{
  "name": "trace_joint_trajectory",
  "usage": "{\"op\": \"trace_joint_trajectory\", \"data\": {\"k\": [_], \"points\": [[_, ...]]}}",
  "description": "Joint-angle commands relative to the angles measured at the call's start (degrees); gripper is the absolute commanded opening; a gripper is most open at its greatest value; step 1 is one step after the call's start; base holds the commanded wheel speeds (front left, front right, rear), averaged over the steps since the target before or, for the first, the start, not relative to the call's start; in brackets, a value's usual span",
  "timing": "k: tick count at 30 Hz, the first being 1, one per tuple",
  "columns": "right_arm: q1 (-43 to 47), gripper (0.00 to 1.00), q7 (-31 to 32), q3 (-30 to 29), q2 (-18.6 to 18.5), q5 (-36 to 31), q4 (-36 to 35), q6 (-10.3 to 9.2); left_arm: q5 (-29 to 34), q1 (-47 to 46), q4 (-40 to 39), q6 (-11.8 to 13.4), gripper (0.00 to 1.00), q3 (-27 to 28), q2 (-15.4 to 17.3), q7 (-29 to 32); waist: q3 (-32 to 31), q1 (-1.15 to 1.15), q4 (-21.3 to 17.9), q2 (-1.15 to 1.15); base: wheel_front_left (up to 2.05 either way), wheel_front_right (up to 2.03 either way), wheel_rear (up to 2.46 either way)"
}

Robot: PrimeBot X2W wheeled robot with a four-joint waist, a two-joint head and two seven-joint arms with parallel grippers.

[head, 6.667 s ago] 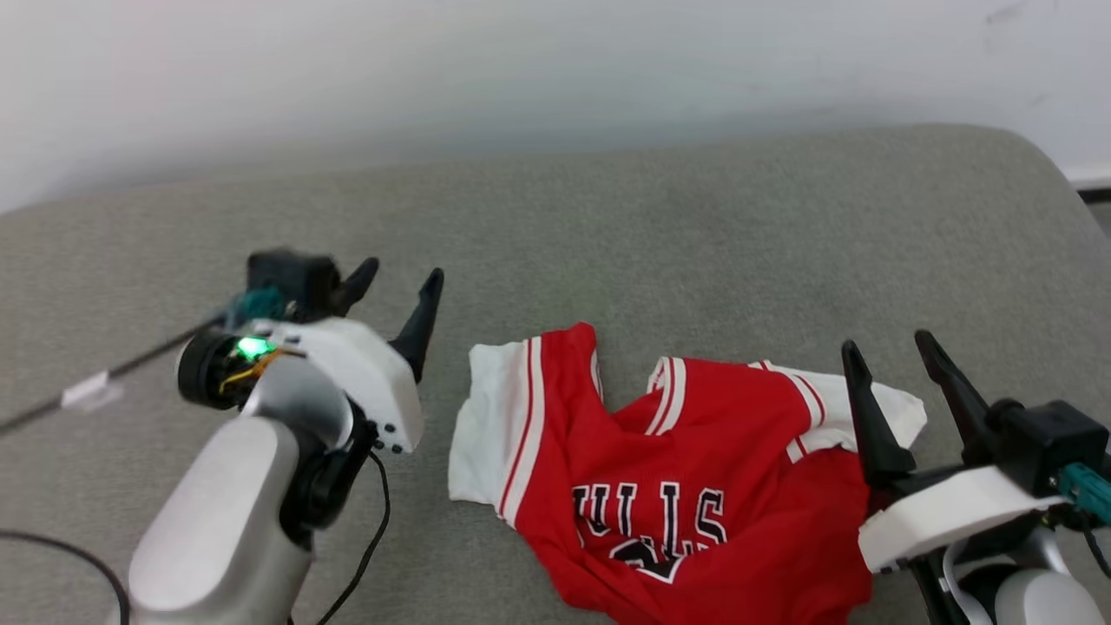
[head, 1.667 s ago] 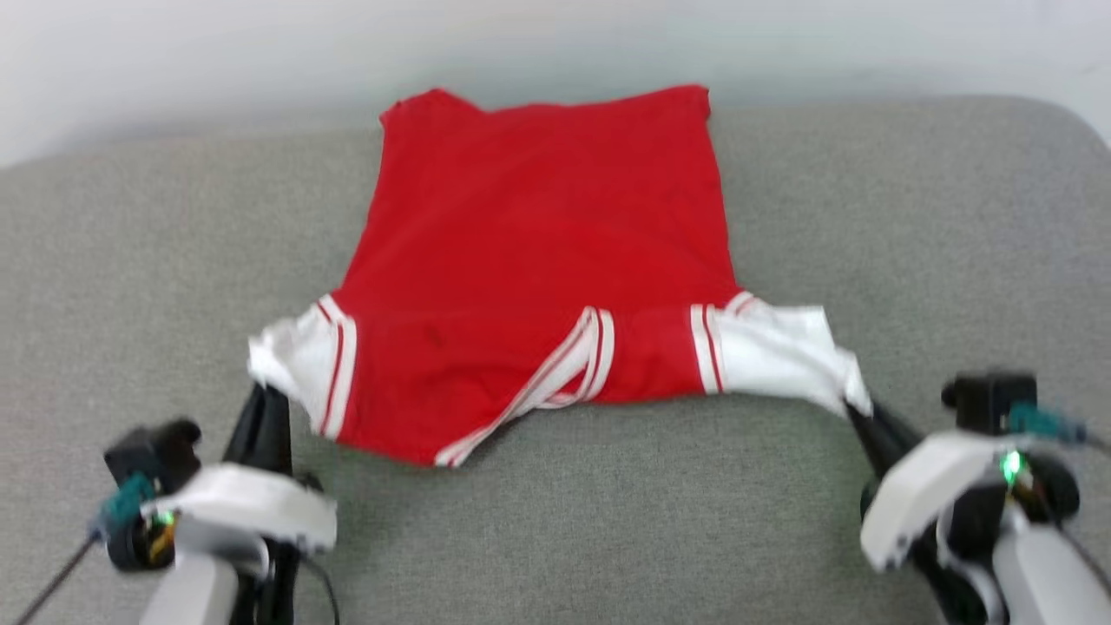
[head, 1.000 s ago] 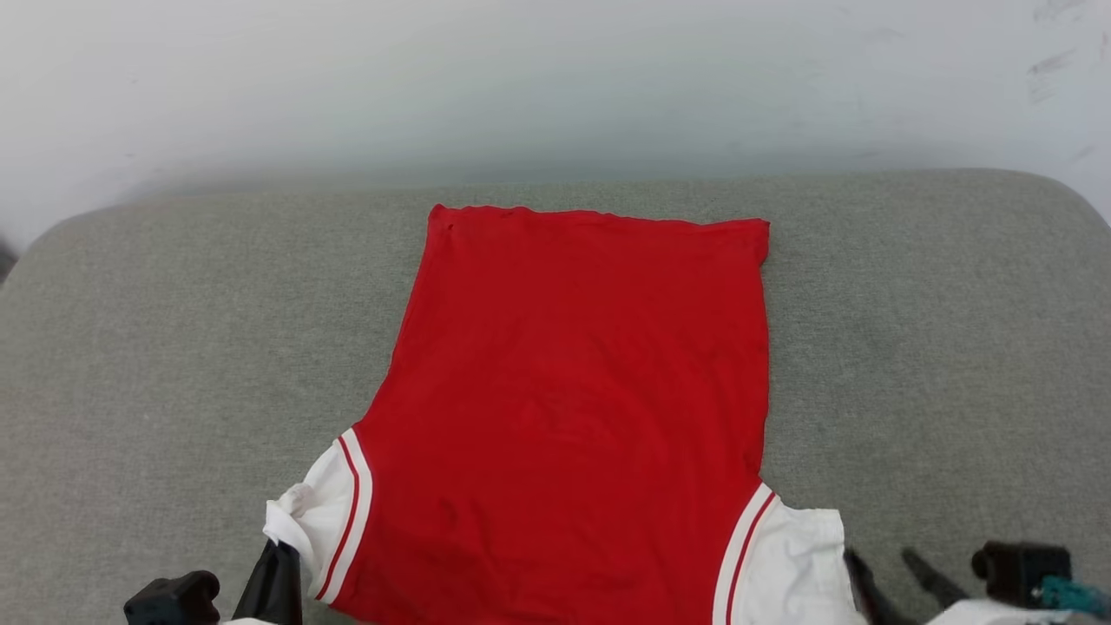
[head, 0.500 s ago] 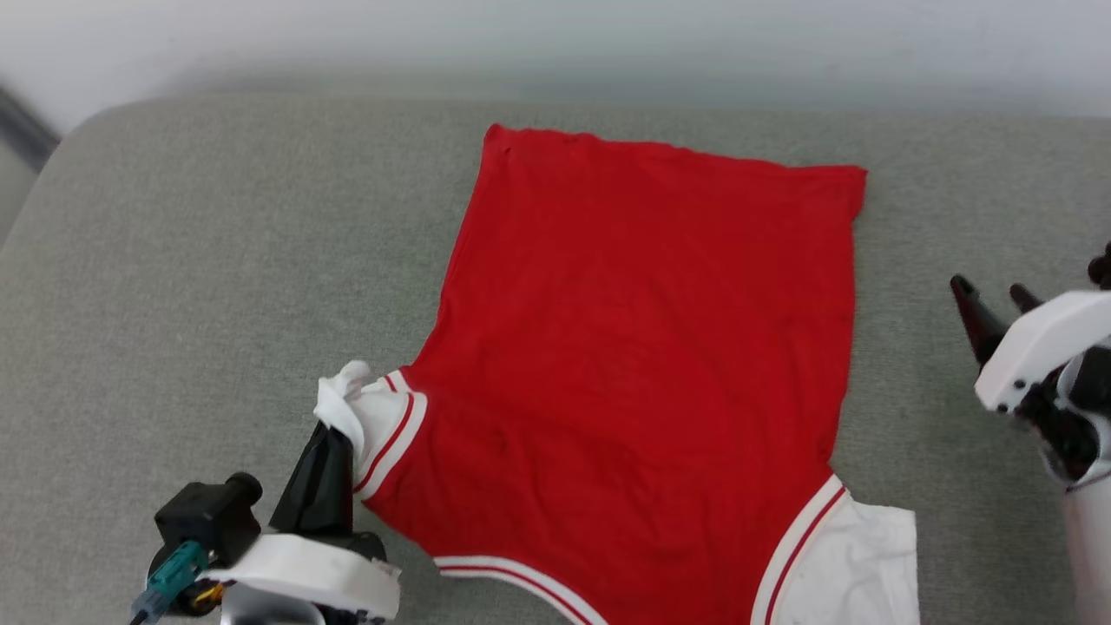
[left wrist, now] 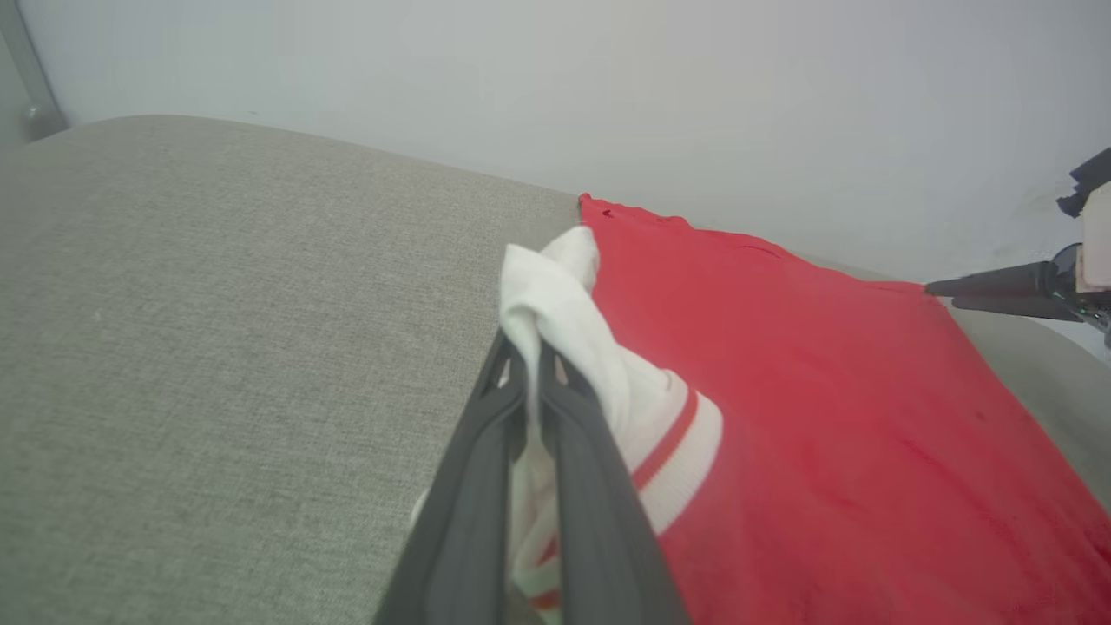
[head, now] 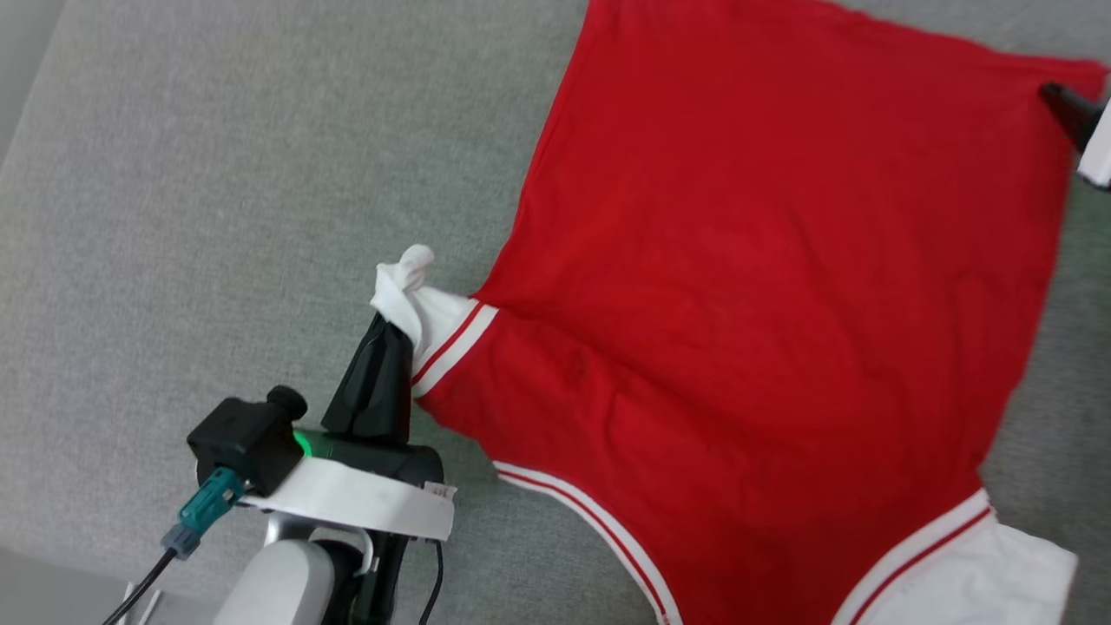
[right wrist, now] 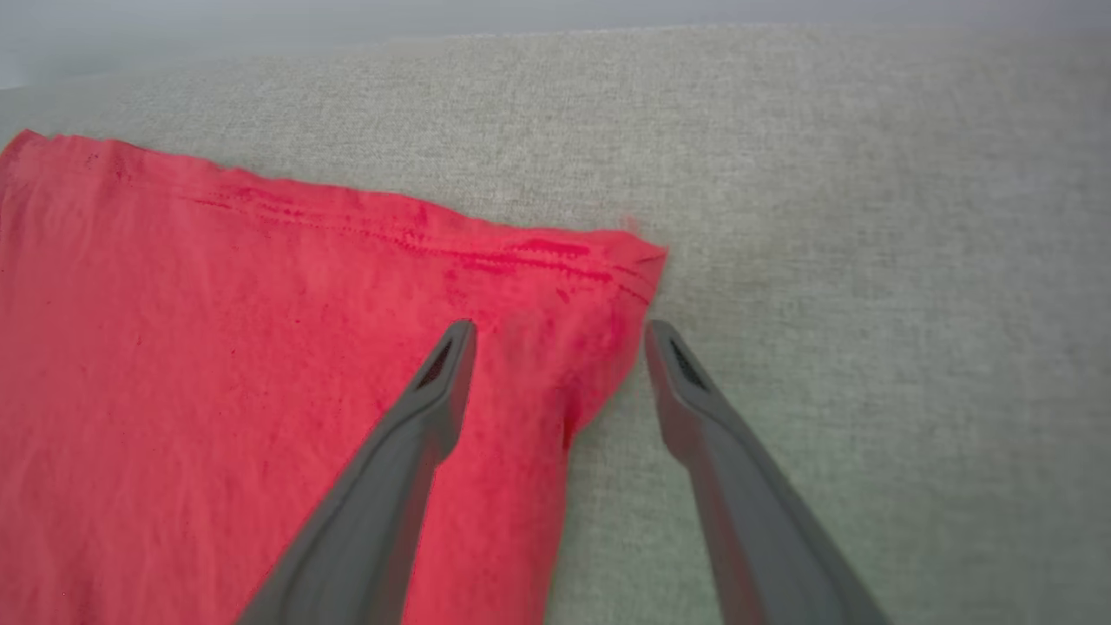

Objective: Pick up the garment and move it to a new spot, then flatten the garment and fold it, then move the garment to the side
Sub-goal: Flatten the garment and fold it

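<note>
The bunched white sleeve [head: 413,300] lies diagonally across from the hem corner at my right gripper. I expect the free sleeve [head: 979,578] and that same hem corner to hang down when I lift.
The garment [head: 764,286] lies spread on the grey cushion with its plain red side up and its hem at the far end. My left gripper [head: 391,328] is shut on the bunched white sleeve [head: 406,282], seen up close in the left wrist view as the sleeve [left wrist: 555,295] pinched in the left gripper [left wrist: 525,351]. The other white sleeve [head: 972,573] lies flat and free. My right gripper [right wrist: 558,328] stands open astride the garment's far hem corner [right wrist: 608,260]. One dark fingertip [head: 1061,97] of it reaches that corner in the head view.
The grey upholstered cushion [head: 217,174] stretches wide to the left of the garment, its rounded edge [head: 30,78] at the far left. A pale wall [left wrist: 608,87] rises behind it. A black cable [head: 139,586] trails from my left wrist.
The head camera has swung down and left. My right gripper has let go of the right sleeve, opened wide and travelled to the far hem corner. The left gripper keeps its hold.
</note>
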Motion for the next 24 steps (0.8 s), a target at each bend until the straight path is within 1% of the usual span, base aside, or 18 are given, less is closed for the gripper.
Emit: {"op": "trace_joint_trajectory", "data": {"k": [1,4,8,9,10,11,14,18,20,24], "points": [[-1.5,1.00,0.8,-0.6,-0.2,-0.8,1.3,-0.02,0.4,-1.3,0.2,-0.4,0.00,-0.2,-0.4,-0.3,3.3,-0.01,2.4,0.00,0.00,0.00,0.00],[-3.2,1.00,2.9,-2.2,0.4,-1.9,4.4,-0.02,0.5,-2.3,0.8,-0.8,0.00,-0.5,-0.6,-0.7,4.5,-0.01,2.8,0.00,0.00,0.00,0.00],[-1.7,1.00,8.2,-4.0,1.9,-3.8,10.1,-0.02,0.5,-2.8,1.7,-1.3,0.00,-0.8,-0.8,-1.0,4.5,-0.01,2.9,0.00,0.00,0.00,0.00],[-1.3,0.45,9.6,-4.5,2.2,-4.4,11.3,-0.03,0.5,-2.9,2.0,-1.3,0.00,-0.8,-0.9,-1.1,4.3,-0.01,3.0,0.00,0.00,0.00,0.00],[-1.1,0.06,9.9,-4.9,2.4,-4.8,11.8,-0.03,0.5,-3.0,2.2,-1.4,0.00,-0.9,-1.0,-1.1,4.1,-0.01,3.0,0.00,0.00,0.00,0.00],[-1.1,0.00,9.9,-5.5,2.3,-5.0,12.1,-0.03,0.5,-3.0,2.5,-1.5,0.00,-1.0,-1.1,-1.2,3.8,-0.01,3.0,0.00,0.00,0.00,0.00],[-1.8,0.00,8.9,-6.5,2.1,-6.5,11.8,-0.03,0.2,-2.8,3.4,-1.5,0.00,-1.1,-1.3,-1.4,2.4,-0.01,2.8,0.00,0.00,0.00,0.00],[-2.5,0.00,7.9,-6.0,0.2,-8.2,10.3,-0.04,-0.1,-1.3,4.9,-1.2,0.00,-0.9,-1.4,-1.6,-0.9,-0.01,1.8,0.00,0.00,0.00,0.00],[-2.7,0.00,7.8,-5.0,-1.0,-8.6,9.2,-0.04,-0.1,-0.5,5.8,-0.9,0.00,-0.7,-1.2,-1.6,-3.2,-0.01,0.9,0.00,0.00,0.00,0.00],[0.1,0.00,7.8,-0.6,-1.4,-7.8,5.9,-0.03,-0.3,1.9,6.8,-0.2,0.00,-0.2,-0.1,-1.5,-8.3,-0.01,-1.9,0.00,0.00,0.00,0.00]]}}
